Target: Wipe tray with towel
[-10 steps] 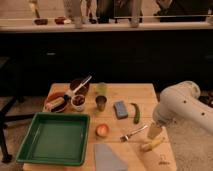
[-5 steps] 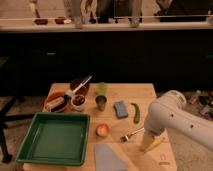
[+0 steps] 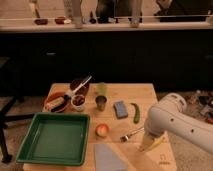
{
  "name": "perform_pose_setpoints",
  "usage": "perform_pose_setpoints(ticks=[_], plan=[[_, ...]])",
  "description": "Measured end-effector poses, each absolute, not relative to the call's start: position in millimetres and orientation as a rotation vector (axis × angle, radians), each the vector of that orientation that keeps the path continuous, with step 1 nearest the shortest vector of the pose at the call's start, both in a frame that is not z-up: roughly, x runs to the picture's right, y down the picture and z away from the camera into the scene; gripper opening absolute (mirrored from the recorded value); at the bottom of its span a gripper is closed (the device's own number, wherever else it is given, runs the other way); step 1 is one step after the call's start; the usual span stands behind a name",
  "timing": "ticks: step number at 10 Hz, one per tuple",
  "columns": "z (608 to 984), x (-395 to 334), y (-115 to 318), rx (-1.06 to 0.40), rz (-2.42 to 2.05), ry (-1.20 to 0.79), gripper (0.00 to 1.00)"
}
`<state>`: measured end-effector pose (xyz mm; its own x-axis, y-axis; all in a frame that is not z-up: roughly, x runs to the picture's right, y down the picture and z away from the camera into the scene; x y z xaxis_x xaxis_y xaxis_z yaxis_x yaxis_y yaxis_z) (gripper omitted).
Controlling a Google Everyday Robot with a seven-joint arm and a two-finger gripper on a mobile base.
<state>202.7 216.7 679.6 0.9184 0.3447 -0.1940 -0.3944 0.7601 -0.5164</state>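
The towel (image 3: 110, 157) is lying thin with its far edge loose (image 3: 97, 155), so its free part will droop and come along as a soft flap when I carry it.
The green tray (image 3: 52, 139) lies empty on the front left of the wooden table. Just right of it, at the table's front edge, the pale grey-blue towel (image 3: 109, 157) lies flat. My white arm comes in from the right and bends down over the table's front right. The gripper (image 3: 148, 140) at its lower end hangs open and holds nothing. It sits right of the towel and apart from it, partly hidden by the arm.
A fork (image 3: 131, 135) and a yellow banana (image 3: 157, 145) lie by the gripper. A peach (image 3: 102, 130), blue block (image 3: 120, 108), green vegetable (image 3: 135, 112), metal cup (image 3: 101, 103) and reddish bowls (image 3: 56, 102) fill the table's middle and back. A dark counter stands behind.
My arm has swung left and lowered, bringing the gripper closer to the banana and fork. The towel, the tray and the other items have not moved.
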Motion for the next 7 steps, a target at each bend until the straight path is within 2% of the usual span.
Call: perform_pose_setpoints(ticks=[7], plan=[[685,164,269,-0.586,0.541,0.123,0.80]])
